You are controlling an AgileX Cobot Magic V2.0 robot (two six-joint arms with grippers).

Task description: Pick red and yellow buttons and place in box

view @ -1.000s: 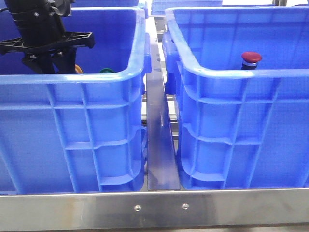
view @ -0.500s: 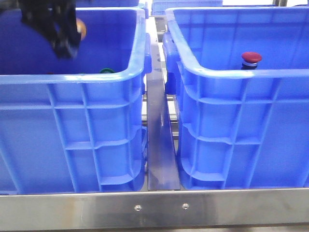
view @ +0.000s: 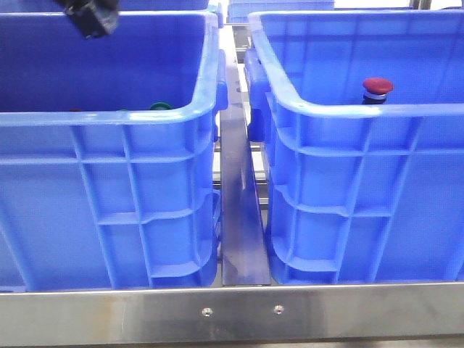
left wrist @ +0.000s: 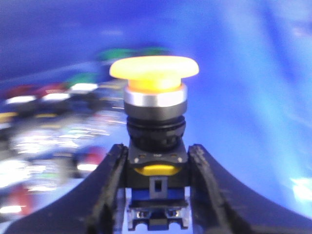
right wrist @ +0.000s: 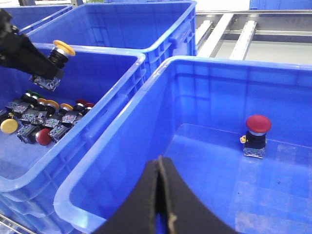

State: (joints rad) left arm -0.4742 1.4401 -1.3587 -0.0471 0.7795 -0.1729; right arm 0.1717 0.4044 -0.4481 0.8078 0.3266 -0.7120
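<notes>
Next, my right gripper takes the yellow button [right wrist: 57, 58] by the free cap [right wrist: 64, 47] before placing it, because my left gripper is holding the button across the rail from the box.
My left gripper [left wrist: 156, 168] is shut on the black body of the yellow button [left wrist: 154, 68], whose cap points away from the fingers. In the right wrist view that left gripper [right wrist: 48, 69] hangs with the yellow button [right wrist: 64, 48] above the left crate [right wrist: 97, 54]. In the front view only the left gripper's dark tip [view: 91, 19] shows at the top edge. The red button [view: 377, 88] stands upright on the floor of the box [view: 348, 110], the right crate, seen as the red button [right wrist: 257, 129] in the box [right wrist: 234, 62]. My right gripper [right wrist: 159, 168] is shut and empty over the box's near-left corner.
The left crate [view: 109, 117] holds several loose buttons [right wrist: 44, 117] with red, yellow and green caps; a green cap [view: 159, 106] peeks over its rim. A steel rail [view: 243, 217] runs between the crates, and more blue crates [right wrist: 122, 24] stand behind.
My left gripper has risen out of the left crate with the yellow button, from near the crate floor to the top of the front view. The red button has not moved.
</notes>
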